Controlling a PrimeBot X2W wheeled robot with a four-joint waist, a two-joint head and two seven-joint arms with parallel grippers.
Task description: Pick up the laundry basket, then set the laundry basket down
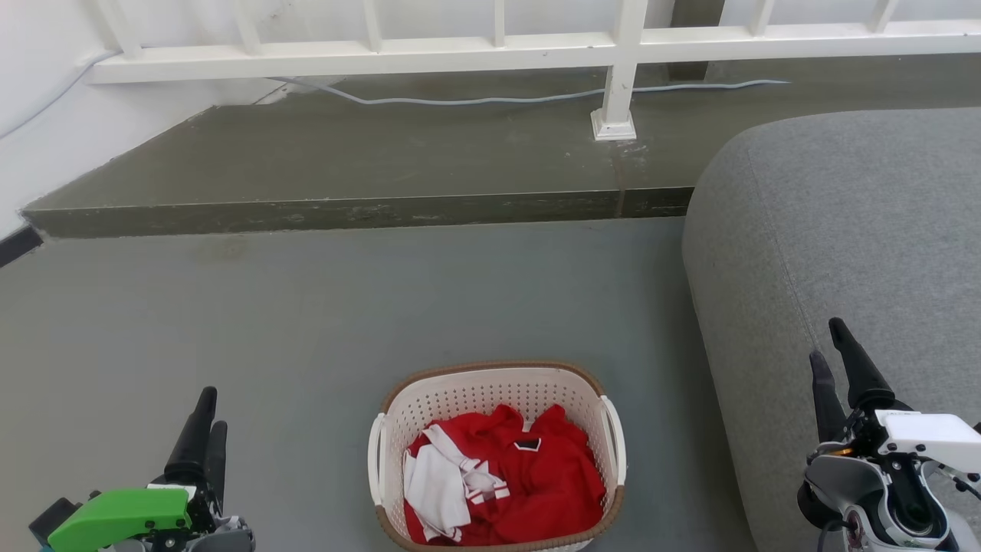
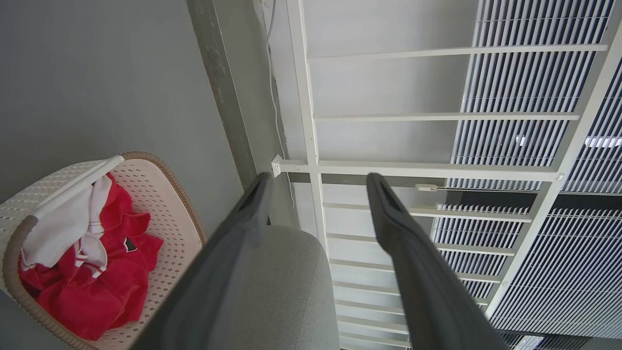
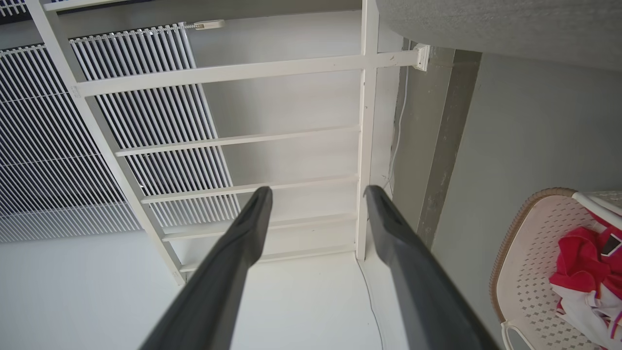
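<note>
The laundry basket will come up level with its handles staying fixed when the robot lifts it, because the white handles go straight into the brown rim on opposite sides.
The laundry basket stands on the grey floor at the bottom centre of the head view, cream-white and perforated with a brown rim and white side handles. Red and white clothes lie inside it. My left gripper is at the lower left, well apart from the basket, open and empty. My right gripper is at the lower right over the grey sofa, open and empty. The basket lies at the lower left of the left wrist view, with my left gripper apart from it. The basket also sits left of my right gripper.
A grey sofa fills the right side, close to the basket's right handle. A raised dark step runs across behind, with a white railing and a cable on it. A white wall stands at left.
</note>
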